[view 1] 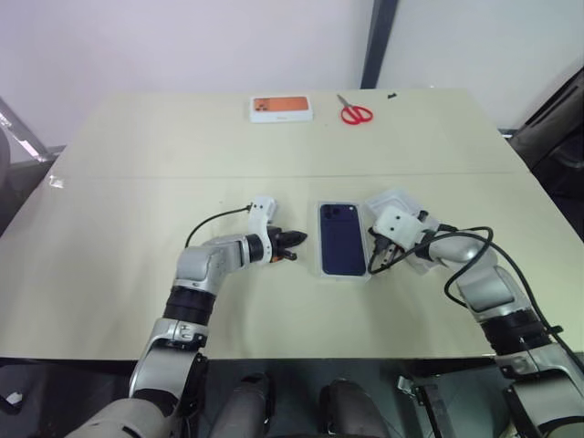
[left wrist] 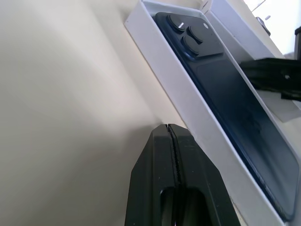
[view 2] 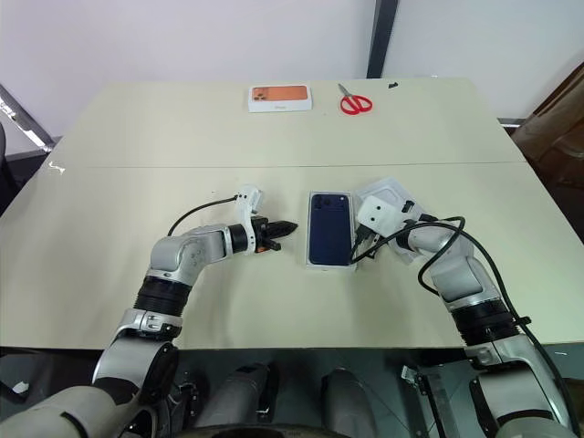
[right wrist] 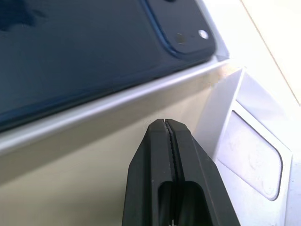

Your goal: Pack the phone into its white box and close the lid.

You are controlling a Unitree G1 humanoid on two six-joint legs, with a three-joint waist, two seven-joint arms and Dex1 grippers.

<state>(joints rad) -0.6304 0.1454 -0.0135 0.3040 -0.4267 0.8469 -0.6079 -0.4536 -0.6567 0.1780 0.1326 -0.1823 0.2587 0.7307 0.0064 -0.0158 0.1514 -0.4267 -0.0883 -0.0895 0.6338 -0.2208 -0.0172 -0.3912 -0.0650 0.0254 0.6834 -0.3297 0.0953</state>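
My right gripper is to pinch the lid's side [right wrist: 222,112] facing the box and flip the lid over before closing, because the white lid [view 1: 394,198] lies next to the box with its open side up.
The dark navy phone [view 1: 341,239] lies camera side up inside the shallow white box [view 1: 345,275] at the table's middle. My left gripper [view 1: 297,240] is shut and empty, its tip a short way left of the box's long wall [left wrist: 188,99]. My right gripper [view 1: 375,260] is also shut and empty, low at the box's right side; in its wrist view the tip [right wrist: 165,123] sits just off the box wall [right wrist: 117,101]. The white lid [view 1: 400,199] lies open side up just right of the box, partly hidden behind my right wrist. Its moulded inside [right wrist: 251,160] shows.
A white box with an orange-printed top [view 1: 281,108] and red-handled scissors [view 1: 355,113] lie at the table's far edge. A seam [view 1: 182,175] crosses the beige table. Black cables loop off both wrists.
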